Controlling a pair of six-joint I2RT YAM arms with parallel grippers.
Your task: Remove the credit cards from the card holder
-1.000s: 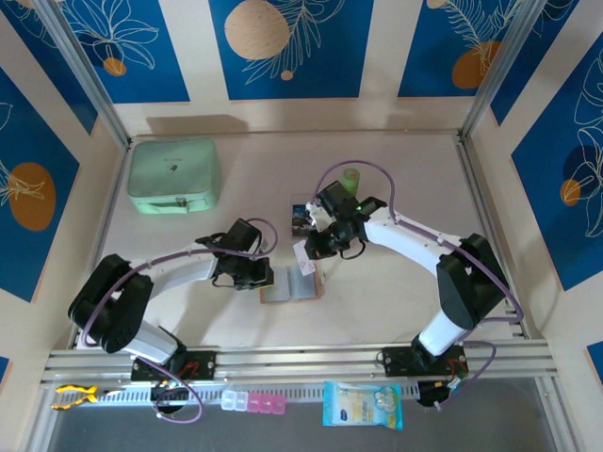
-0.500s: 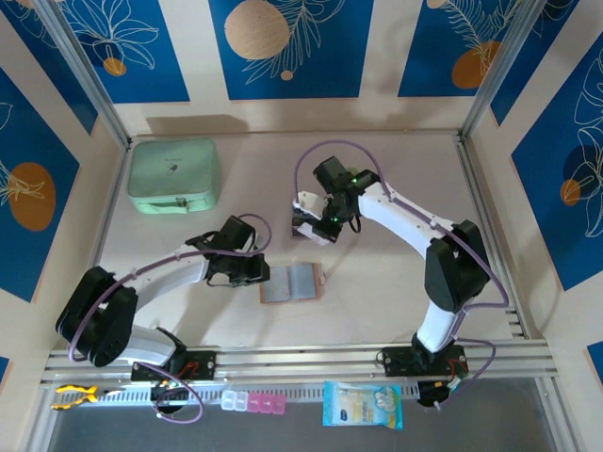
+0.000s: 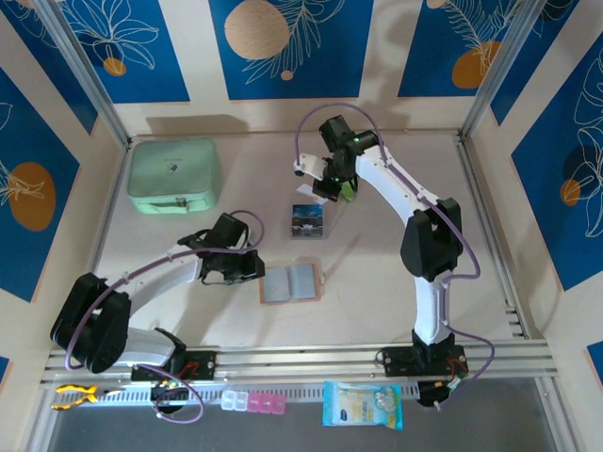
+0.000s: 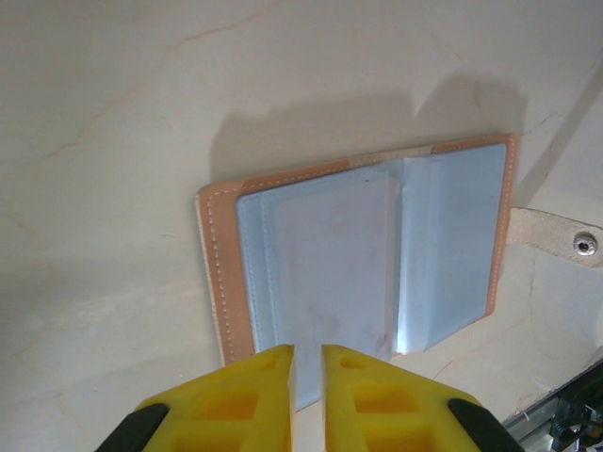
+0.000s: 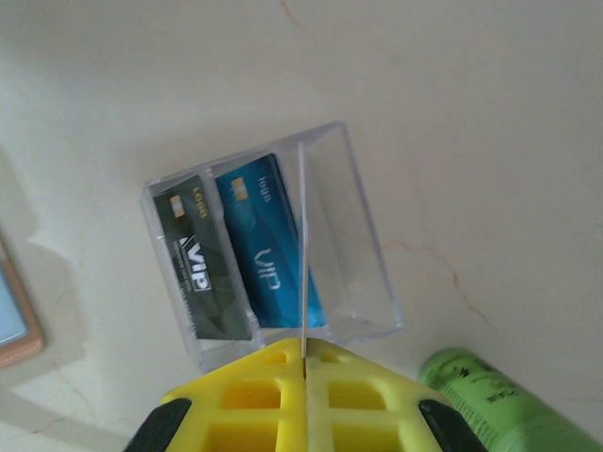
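Note:
The pale credit card (image 5: 303,235) hangs edge-down over the clear box's empty slot (image 5: 344,250), so my right gripper should keep lowering the card until it sits inside, and then let go.
The card holder (image 3: 291,282) lies open and flat on the table, grey-blue pocket panels up (image 4: 367,245), its snap tab (image 4: 556,237) out to the right. My left gripper (image 4: 307,350) hovers at the holder's near-left edge (image 3: 252,269), its jaws a narrow slit apart with nothing between them. Farther back, my right gripper (image 3: 322,185) is shut on one thin pale credit card (image 5: 302,247), seen edge-on above a clear plastic box (image 5: 367,235). That box (image 3: 308,222) holds a dark card (image 5: 201,275) and a blue card (image 5: 268,254).
A mint-green zip pouch (image 3: 174,174) sits at the back left. A green bottle (image 5: 495,407) lies just right of the clear box. Metal frame posts and patterned walls close in the table on three sides; a rail runs along the near edge.
The right arm has carried the card from the holder back over the clear box. The left gripper has drawn a little left off the holder, its jaws slightly parted.

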